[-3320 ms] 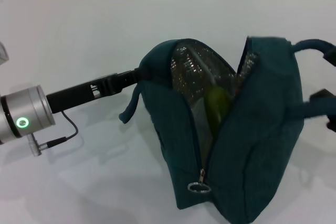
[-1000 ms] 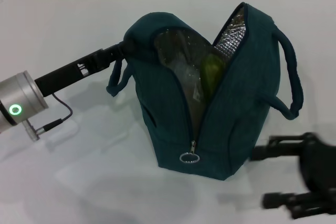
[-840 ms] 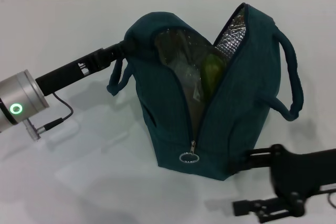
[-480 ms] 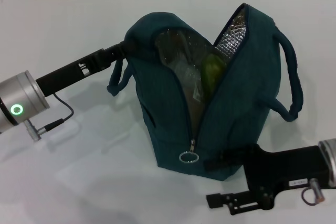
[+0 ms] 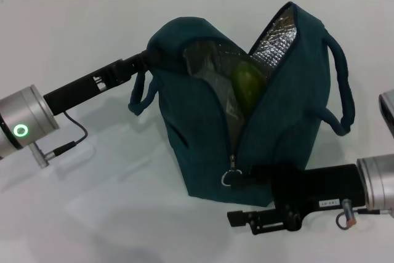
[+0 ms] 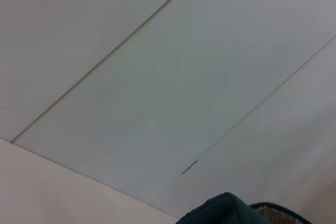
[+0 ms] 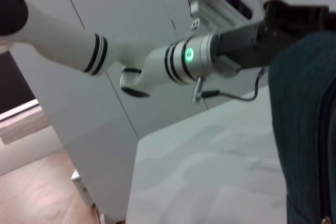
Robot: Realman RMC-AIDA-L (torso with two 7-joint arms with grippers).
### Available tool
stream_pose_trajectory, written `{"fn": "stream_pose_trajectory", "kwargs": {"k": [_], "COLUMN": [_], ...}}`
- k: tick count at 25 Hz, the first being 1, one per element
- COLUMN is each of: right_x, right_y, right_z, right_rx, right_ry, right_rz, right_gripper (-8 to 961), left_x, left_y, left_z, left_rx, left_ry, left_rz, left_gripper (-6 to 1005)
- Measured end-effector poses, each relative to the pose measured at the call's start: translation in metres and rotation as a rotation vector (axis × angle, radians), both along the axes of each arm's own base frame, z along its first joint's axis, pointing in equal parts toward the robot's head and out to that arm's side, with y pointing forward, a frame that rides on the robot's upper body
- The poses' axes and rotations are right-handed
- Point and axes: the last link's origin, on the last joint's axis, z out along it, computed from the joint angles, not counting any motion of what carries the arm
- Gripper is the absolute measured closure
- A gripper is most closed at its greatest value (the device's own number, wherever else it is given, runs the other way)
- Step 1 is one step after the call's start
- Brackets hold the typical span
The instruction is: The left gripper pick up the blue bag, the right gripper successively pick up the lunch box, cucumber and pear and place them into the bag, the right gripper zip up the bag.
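The zipper's ring pull (image 5: 228, 178) is at my right gripper's upper finger, above the gap between the fingers. Next, I move up the bag's front (image 5: 252, 152) before I close on it.
The blue bag (image 5: 203, 133) stands open on the white table, silver lining showing. A green pear (image 5: 248, 84) lies inside near the top. A pale shape below it may be the lunch box. The cucumber is hidden. My left gripper (image 5: 146, 60) is shut on the bag's left top rim and holds it up. It also shows in the right wrist view (image 7: 283, 19), on the bag (image 7: 310, 119). My right gripper (image 5: 234, 196) is open at the bag's front bottom, its upper finger (image 5: 252, 173) beside the zipper's ring pull (image 5: 228, 178). The left wrist view shows only the bag's top (image 6: 226, 211).
The white table (image 5: 92, 214) spreads all round the bag. The bag's two handles hang at the left (image 5: 140, 100) and right (image 5: 345, 90) sides. A wall of pale panels stands behind the table. A grey device edge (image 5: 388, 112) shows at the far right.
My right arm has come in from the right along the bag's front bottom to the zipper pull. The ring pull has lifted a little. The left gripper still holds the rim.
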Motion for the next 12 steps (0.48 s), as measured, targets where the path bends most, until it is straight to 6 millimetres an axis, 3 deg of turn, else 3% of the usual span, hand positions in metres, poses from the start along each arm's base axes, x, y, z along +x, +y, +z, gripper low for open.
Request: {"fn": "stream_pose_trajectory", "kwargs": {"k": [7,12], "right_x": [0.005,0.013], "right_y": [0.0,0.0], "right_z": [0.03,0.039], "right_rx": [-0.032,-0.002], "right_ry": [0.04,0.061], "right_rz": [-0.01,-0.044], "right_gripper": [245,245], "left_x": [-0.005,-0.005], "left_y": [-0.002,-0.001], "left_z": [0.001,0.001], "left_rx": [0.004,0.005], "left_ry": [0.008,0.011], "left_rz": [0.017,0.023], "left_gripper": [944,943]}}
